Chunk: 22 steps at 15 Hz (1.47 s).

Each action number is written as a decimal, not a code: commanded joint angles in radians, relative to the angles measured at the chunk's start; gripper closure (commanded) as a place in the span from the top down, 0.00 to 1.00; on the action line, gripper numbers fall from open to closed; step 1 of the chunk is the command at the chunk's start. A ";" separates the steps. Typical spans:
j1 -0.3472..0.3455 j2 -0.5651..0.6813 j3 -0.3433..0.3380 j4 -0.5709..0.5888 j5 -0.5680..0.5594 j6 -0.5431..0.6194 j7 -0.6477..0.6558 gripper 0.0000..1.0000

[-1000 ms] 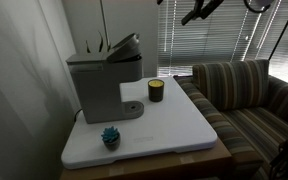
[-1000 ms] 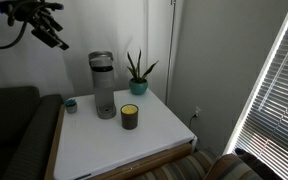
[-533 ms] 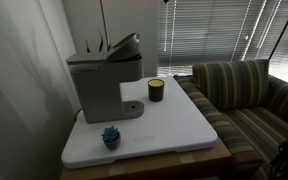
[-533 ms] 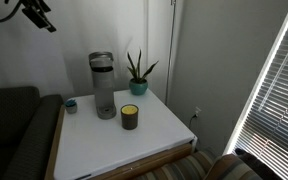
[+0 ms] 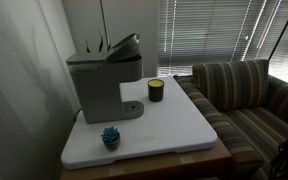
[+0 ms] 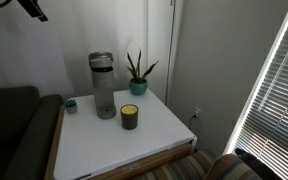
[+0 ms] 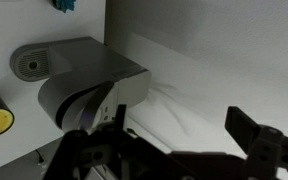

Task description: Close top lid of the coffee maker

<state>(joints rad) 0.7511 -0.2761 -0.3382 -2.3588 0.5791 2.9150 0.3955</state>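
My gripper should close its fingers and bring them back down to the raised lid [image 5: 127, 46], as the open gripper points past the coffee maker at the wall [image 7: 189, 80].
The coffee maker [image 5: 102, 82] is a boxy grey machine at the back of the white table top [image 5: 174, 130]. It also shows in an exterior view [image 6: 103, 88] and from above in the wrist view [image 7: 79, 65]. Its top lid [image 5: 127, 44] is tilted up and open. My gripper [image 7: 178, 113] is open and empty, high above the machine and well apart from it. Only a dark tip of it [image 6: 30, 9] shows at the top corner of an exterior view.
A dark candle jar [image 5: 156, 90] stands beside the machine, also in an exterior view [image 6: 130, 116]. A small teal ornament [image 5: 110, 136] sits near the table's edge. A potted plant [image 6: 136, 74] stands behind. A striped sofa [image 5: 244, 95] and window blinds [image 5: 209, 30] flank the table.
My arm has risen and drawn away: it has left the top of one exterior view and nearly left the top corner of the other. The lid and the objects have not moved.
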 commanded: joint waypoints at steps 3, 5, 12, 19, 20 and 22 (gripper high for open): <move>0.068 0.036 -0.057 0.012 0.119 -0.003 -0.052 1.00; 0.074 0.056 -0.084 0.026 0.137 -0.010 -0.073 1.00; 0.118 0.135 -0.191 0.115 0.208 -0.028 -0.222 1.00; 0.152 0.297 -0.297 0.274 0.503 -0.124 -0.454 1.00; 0.143 0.326 -0.302 0.289 0.541 -0.133 -0.471 1.00; 0.132 0.380 -0.308 0.314 0.619 -0.146 -0.503 1.00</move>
<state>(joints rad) 0.9015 0.0063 -0.6298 -2.1103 1.0898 2.8128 -0.0481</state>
